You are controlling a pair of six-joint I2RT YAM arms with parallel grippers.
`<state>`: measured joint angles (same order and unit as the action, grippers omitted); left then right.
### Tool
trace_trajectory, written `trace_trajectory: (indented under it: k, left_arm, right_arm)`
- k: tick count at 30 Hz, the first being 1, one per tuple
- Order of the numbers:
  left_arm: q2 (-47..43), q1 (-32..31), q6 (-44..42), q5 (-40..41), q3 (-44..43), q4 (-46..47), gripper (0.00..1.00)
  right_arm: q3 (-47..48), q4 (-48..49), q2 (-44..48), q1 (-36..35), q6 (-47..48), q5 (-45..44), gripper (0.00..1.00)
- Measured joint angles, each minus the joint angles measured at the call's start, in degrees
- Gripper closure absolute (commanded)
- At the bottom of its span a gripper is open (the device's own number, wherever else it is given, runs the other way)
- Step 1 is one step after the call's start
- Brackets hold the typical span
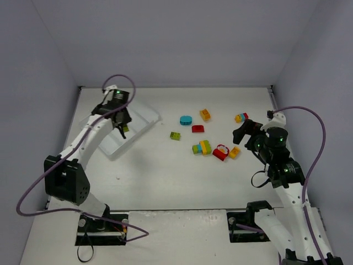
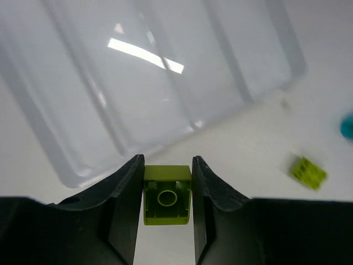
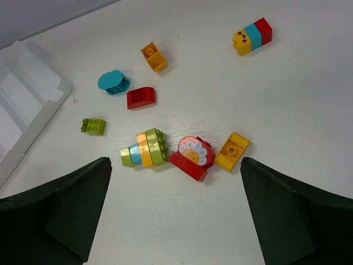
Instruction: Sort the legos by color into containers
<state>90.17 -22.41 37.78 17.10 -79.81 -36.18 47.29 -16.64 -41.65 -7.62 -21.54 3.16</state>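
Observation:
The lime green lego [image 2: 167, 196] is clear of the tray's rim and the compartment [image 1: 108, 143] farthest from the loose legos is empty, so the robot's left gripper should keep going there and let go.
My left gripper [image 2: 167, 187] is shut on a lime green lego [image 2: 167, 194], held above the near edge of the white tray [image 2: 66, 165]; the gripper [image 1: 122, 128] hangs over the tray [image 1: 144, 112] in the top view. My right gripper [image 3: 175, 171] is open and empty above the loose legos: a green-blue-yellow cluster [image 3: 144, 148], a red flower brick [image 3: 191, 158], a yellow brick [image 3: 232, 151], a red brick [image 3: 141, 97], a teal brick [image 3: 113, 82], an orange brick [image 3: 153, 56], a small green brick [image 3: 93, 126] and a yellow-teal-red cluster [image 3: 252, 36].
The tray's compartments [image 2: 165, 83] look empty in the left wrist view. White walls enclose the table on three sides. A purple cable [image 1: 314, 160] loops beside the right arm.

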Motion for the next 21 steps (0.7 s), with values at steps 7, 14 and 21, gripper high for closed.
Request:
trace_trajectory:
  k: [7, 14, 21]
  left_arm:
    - [0.1, 19.2, 1.3, -0.5, 4.1, 0.0, 0.95]
    - [8.0, 25.8, 2.8, -3.7, 5.1, 2.4, 0.76]
    - [14.5, 26.3, 3.8, -4.2, 5.0, 3.1, 0.53]
  right_arm:
    - [-0.4, 0.3, 1.2, -0.7, 0.2, 0.0, 0.00]
    - [-1.7, 0.5, 3.0, -1.6, 0.4, -0.1, 0.00]
    - [-1.8, 0.6, 3.6, -2.2, 0.5, -0.2, 0.00]
